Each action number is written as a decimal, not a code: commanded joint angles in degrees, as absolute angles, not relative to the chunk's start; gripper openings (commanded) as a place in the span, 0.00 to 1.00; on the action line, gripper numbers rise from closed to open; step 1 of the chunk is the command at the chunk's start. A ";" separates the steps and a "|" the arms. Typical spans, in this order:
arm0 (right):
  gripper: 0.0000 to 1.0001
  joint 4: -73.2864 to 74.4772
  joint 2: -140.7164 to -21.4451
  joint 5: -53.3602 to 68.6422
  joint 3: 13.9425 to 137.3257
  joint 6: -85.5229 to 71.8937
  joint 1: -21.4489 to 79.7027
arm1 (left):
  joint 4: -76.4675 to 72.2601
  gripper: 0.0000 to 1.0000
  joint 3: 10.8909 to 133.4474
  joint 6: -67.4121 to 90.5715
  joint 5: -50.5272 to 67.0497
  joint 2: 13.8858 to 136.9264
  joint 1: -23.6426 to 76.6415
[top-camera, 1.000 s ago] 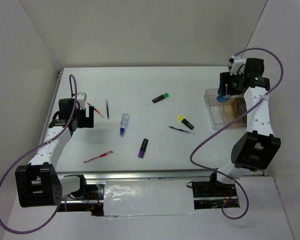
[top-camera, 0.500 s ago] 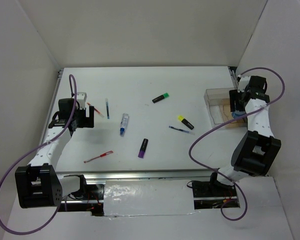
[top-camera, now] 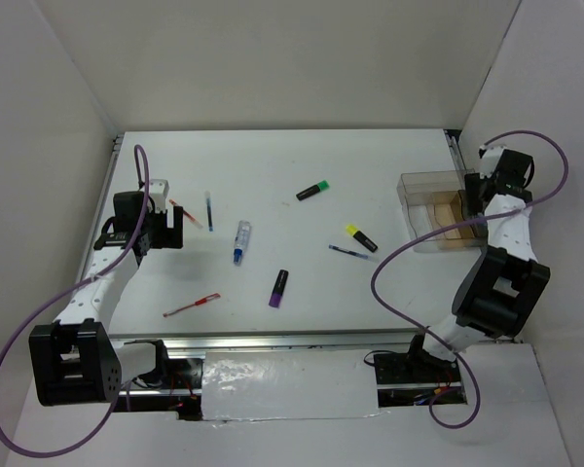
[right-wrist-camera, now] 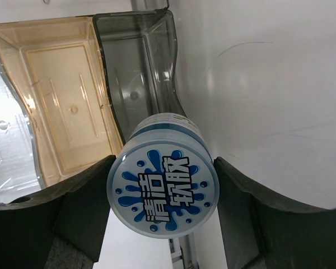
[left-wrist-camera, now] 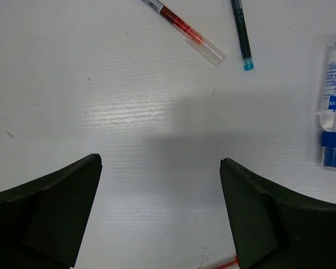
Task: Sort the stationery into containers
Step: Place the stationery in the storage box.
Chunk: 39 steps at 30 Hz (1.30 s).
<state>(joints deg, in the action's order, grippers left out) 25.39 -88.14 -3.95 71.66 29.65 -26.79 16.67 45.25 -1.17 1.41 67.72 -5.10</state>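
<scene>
The round blue-white jar (right-wrist-camera: 163, 190) is hanging lid-up by the empty grey box (right-wrist-camera: 133, 78). My right gripper should now move the jar in until the sides of the box are around it, then let go.
My right gripper (right-wrist-camera: 163, 193) is shut on the round blue-white tub of cleaning gel (right-wrist-camera: 163, 190), held up against the right wall beside the containers: a brownish box (right-wrist-camera: 50, 101) and a clear grey box (right-wrist-camera: 137, 84). In the top view this gripper (top-camera: 479, 195) hangs at the right side of the containers (top-camera: 419, 180). My left gripper (left-wrist-camera: 159, 218) stands open over bare table, with a red pen (left-wrist-camera: 185, 31), a blue pen (left-wrist-camera: 242, 33) and a white-blue tube (left-wrist-camera: 335, 112) beyond it. Both boxes look empty.
Loose on the table are a green highlighter (top-camera: 313, 190), a yellow highlighter (top-camera: 361, 237), another blue pen (top-camera: 352, 253), a purple highlighter (top-camera: 278, 288) and a second red pen (top-camera: 191, 305). White walls close in on both sides.
My right arm has swung from over the containers' left part to their right side by the wall, still carrying the tub of cleaning gel. The left arm has not moved.
</scene>
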 commanded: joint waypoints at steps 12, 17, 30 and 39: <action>0.01 14.86 -92.46 -7.38 69.17 31.46 -25.84 | 15.38 0.99 45.44 -0.53 1.93 66.36 -4.92; 0.02 14.33 -93.60 -7.30 68.73 31.46 -25.66 | 15.38 0.99 45.53 -0.53 2.11 66.62 -4.92; 0.16 21.62 -97.29 -0.44 72.86 29.27 -25.49 | 15.38 0.99 45.62 -0.44 2.02 67.06 -4.83; 0.55 22.24 -97.73 -1.23 73.12 29.62 -25.05 | 15.47 0.99 45.88 -0.53 2.28 67.67 -4.92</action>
<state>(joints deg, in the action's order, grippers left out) 21.89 -97.76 -2.15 70.06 30.09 -25.87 16.69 45.25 -1.19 1.39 67.61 -5.10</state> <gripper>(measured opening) 0.727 0.993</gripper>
